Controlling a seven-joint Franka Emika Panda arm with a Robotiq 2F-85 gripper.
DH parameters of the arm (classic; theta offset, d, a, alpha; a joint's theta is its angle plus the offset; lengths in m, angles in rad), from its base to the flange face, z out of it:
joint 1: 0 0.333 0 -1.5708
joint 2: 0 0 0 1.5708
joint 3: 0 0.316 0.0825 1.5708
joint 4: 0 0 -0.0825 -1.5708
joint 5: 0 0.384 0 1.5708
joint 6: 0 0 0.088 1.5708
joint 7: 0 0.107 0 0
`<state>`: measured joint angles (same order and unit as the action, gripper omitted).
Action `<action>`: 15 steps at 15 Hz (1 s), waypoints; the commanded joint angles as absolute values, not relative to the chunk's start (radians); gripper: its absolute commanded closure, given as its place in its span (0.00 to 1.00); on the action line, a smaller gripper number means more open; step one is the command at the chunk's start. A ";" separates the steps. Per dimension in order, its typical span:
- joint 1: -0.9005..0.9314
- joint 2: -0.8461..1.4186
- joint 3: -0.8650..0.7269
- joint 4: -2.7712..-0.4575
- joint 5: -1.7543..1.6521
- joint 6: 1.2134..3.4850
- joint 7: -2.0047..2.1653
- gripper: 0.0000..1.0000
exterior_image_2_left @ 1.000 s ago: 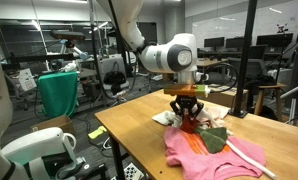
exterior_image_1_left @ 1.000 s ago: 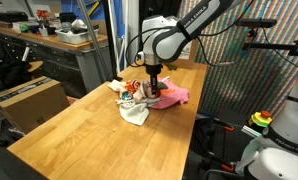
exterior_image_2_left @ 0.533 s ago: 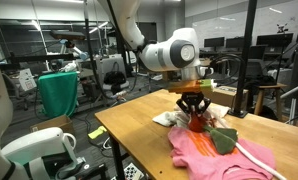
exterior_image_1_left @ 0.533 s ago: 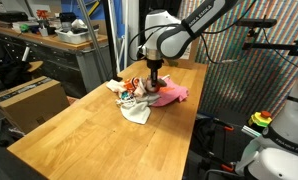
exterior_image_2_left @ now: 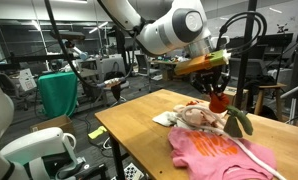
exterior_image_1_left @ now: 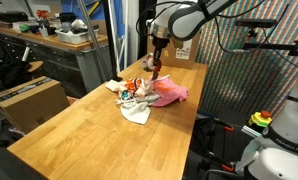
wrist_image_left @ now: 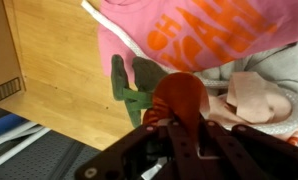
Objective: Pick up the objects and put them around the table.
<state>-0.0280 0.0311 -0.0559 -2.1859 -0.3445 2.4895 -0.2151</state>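
Note:
The red soft item (exterior_image_2_left: 219, 102) hangs clear of the pile, so my gripper should go next to the open wood (exterior_image_1_left: 191, 75) past the pink cloth and let go there.
My gripper (exterior_image_1_left: 152, 64) (exterior_image_2_left: 217, 93) hangs above the pile, shut on a small red soft item (exterior_image_2_left: 218, 102) (wrist_image_left: 179, 100) with green leaves (exterior_image_2_left: 237, 123) (wrist_image_left: 129, 85) dangling from it. Below on the light wood table (exterior_image_1_left: 84, 140) (exterior_image_2_left: 129, 122) lie the objects. They are a pink cloth with orange print (exterior_image_1_left: 171, 94) (exterior_image_2_left: 214, 150) (wrist_image_left: 179, 35), a white-grey cloth (exterior_image_1_left: 137, 113) (wrist_image_left: 264, 95), a patterned cloth (exterior_image_1_left: 129, 92) and a white curved strip (exterior_image_2_left: 251, 152). The thin cord is clear among them.
A brown cardboard box (exterior_image_1_left: 29, 100) (wrist_image_left: 1, 50) stands on the floor beside the table. A cluttered grey workbench (exterior_image_1_left: 49, 40) runs behind it. Another robot's white base (exterior_image_1_left: 279, 140) is close to the table's other side. A green bin (exterior_image_2_left: 57, 92) stands beyond the near corner.
My gripper closed on the red and green item in the pile, then rose with it well above the cloths. The cloths stayed on the table.

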 commanded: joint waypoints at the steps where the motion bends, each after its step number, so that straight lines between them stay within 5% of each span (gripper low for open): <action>1: -0.060 -0.020 -0.082 -2.197 -0.411 2.555 -0.094 0.91; 15: -0.231 0.052 -0.247 -2.133 -0.804 2.617 0.535 0.91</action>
